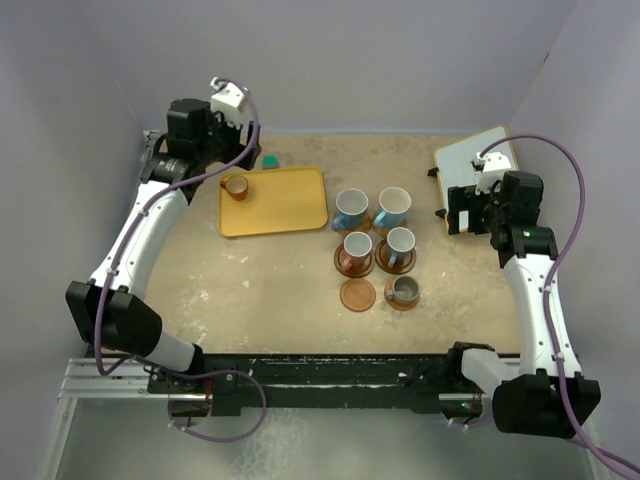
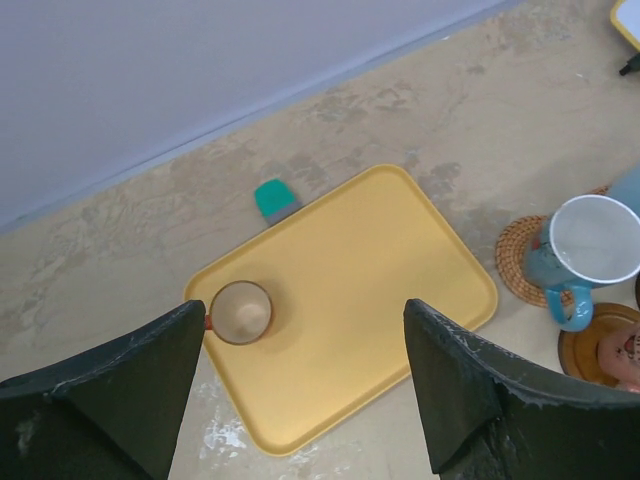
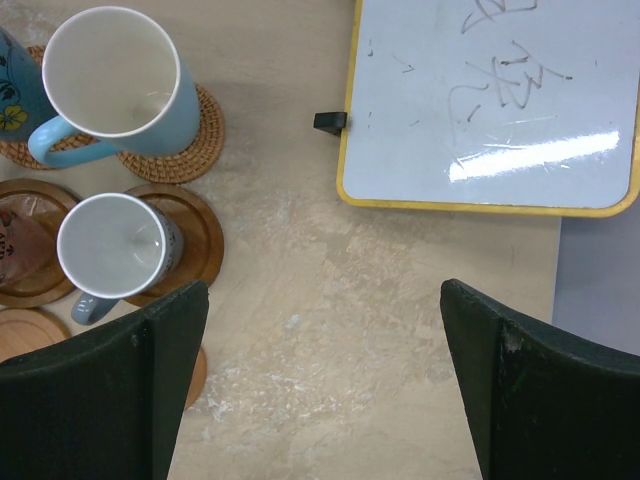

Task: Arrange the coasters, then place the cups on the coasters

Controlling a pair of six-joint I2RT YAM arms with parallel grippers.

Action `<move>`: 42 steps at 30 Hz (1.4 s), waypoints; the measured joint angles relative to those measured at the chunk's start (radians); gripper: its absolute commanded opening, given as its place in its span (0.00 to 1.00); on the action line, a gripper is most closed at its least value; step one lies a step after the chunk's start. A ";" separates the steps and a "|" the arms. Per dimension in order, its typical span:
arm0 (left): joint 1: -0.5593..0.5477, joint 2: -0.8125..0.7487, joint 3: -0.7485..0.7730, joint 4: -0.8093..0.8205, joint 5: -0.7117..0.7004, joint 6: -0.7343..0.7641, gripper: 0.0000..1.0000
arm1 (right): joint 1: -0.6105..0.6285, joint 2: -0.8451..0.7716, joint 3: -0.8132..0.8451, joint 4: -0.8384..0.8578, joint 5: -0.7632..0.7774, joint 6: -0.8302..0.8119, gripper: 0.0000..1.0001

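The robot's left gripper has its open fingers above the orange-brown cup (image 1: 236,187), which stands upright and free, so it should keep going down toward the cup until one finger is inside its opening and the other is outside it.
An orange-brown cup (image 1: 236,187) stands alone at the far left of the yellow tray (image 1: 290,215). My left gripper (image 1: 228,160) hovers above it, open and empty. From the left wrist, the cup (image 2: 241,312) sits just off the left finger's tip (image 2: 175,345). Five cups stand on coasters mid-table: two light blue (image 1: 351,208) (image 1: 392,208), two pale (image 1: 357,250) (image 1: 399,245), one grey (image 1: 403,291). One plain coaster (image 1: 358,294) is bare. My right gripper (image 1: 462,210) hangs open to their right, over bare table (image 3: 325,390), beside a pale cup (image 3: 112,245).
A small green object (image 2: 274,198) lies on the table behind the tray's far edge. A yellow-framed whiteboard (image 3: 490,100) sits at the back right corner. Purple walls close in the table at the back and sides.
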 measured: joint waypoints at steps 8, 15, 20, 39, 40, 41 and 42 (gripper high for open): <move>0.187 0.151 0.036 0.010 0.186 0.043 0.77 | 0.000 0.000 0.000 -0.002 -0.001 0.000 1.00; 0.266 0.364 0.099 -0.048 0.264 0.139 0.73 | 0.000 0.000 0.000 -0.002 -0.003 0.000 1.00; 0.300 0.481 0.175 -0.084 0.294 0.224 0.70 | 0.000 0.000 0.000 -0.003 -0.004 0.000 1.00; 0.304 0.793 0.414 -0.229 0.384 0.348 0.62 | -0.004 0.001 0.000 -0.003 -0.015 0.000 1.00; 0.304 0.794 0.415 -0.241 0.385 0.354 0.62 | -0.004 0.001 0.000 -0.003 -0.018 0.000 1.00; 0.304 0.794 0.417 -0.254 0.385 0.360 0.62 | -0.004 0.001 0.000 -0.003 -0.020 0.000 1.00; 0.304 0.794 0.418 -0.262 0.385 0.366 0.61 | -0.004 0.001 0.000 -0.003 -0.022 0.000 1.00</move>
